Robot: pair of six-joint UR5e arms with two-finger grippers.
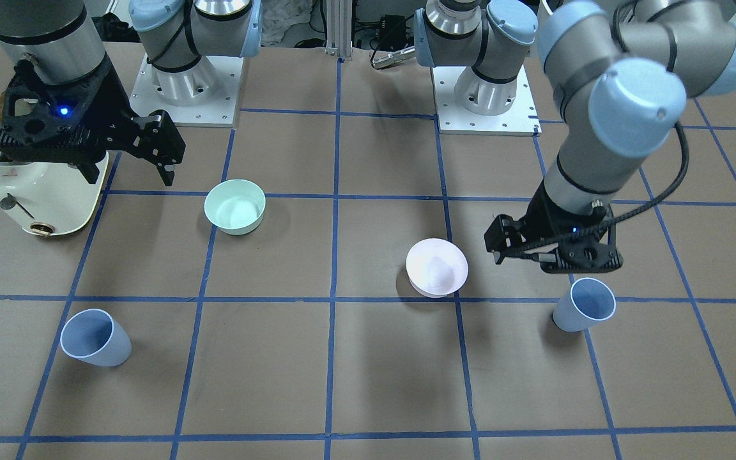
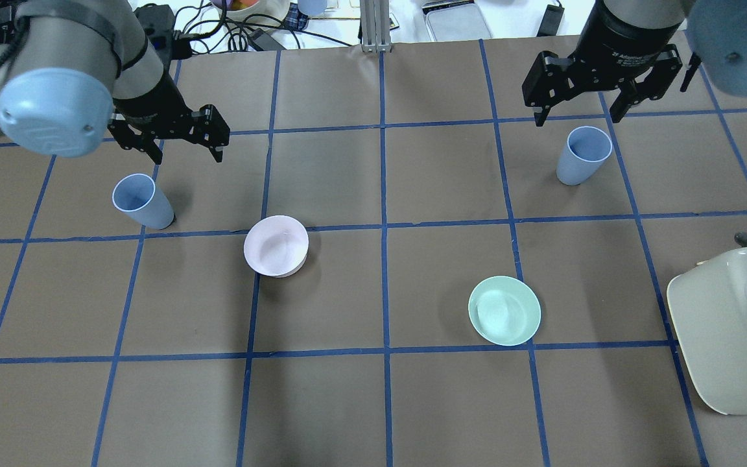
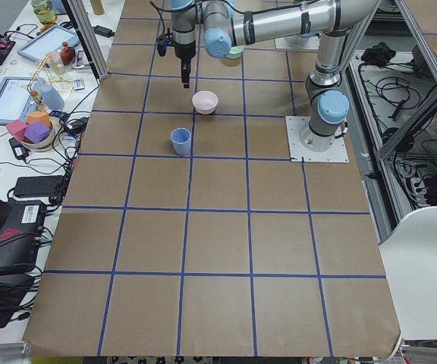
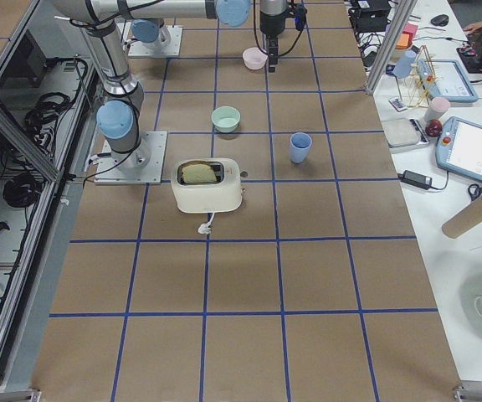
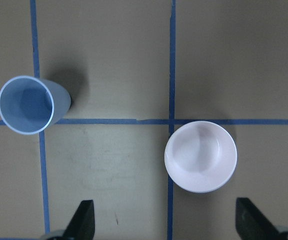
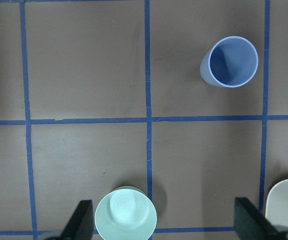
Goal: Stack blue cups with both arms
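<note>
The upper cup (image 1: pixel 97 338) will sink almost fully inside when the robot stacks the blue cups, because they narrow from wide open mouths (image 1: pixel 593 298) to smaller bases.
Two blue cups stand upright on the table. One cup (image 2: pixel 142 201) (image 1: pixel 585 305) is on my left side, next to the pink bowl (image 2: pixel 276 245). My left gripper (image 2: pixel 187 154) (image 1: pixel 553 259) hangs open and empty above the table, between that cup and the bowl; the left wrist view shows the cup (image 5: pixel 26 105) at the left and both fingers (image 5: pixel 84 222) wide apart. The other cup (image 2: pixel 582 155) (image 1: pixel 95 337) is on my right side. My right gripper (image 2: pixel 576 119) (image 1: pixel 128 171) is open and empty, high above it; in the right wrist view this cup (image 6: pixel 230 61) is at the upper right.
A mint-green bowl (image 2: pixel 504 310) (image 6: pixel 125 212) sits nearer my base on the right. A cream toaster (image 2: pixel 730 331) (image 1: pixel 42 191) stands near my right arm's base. The brown table (image 2: pixel 380 402) has blue tape grid lines.
</note>
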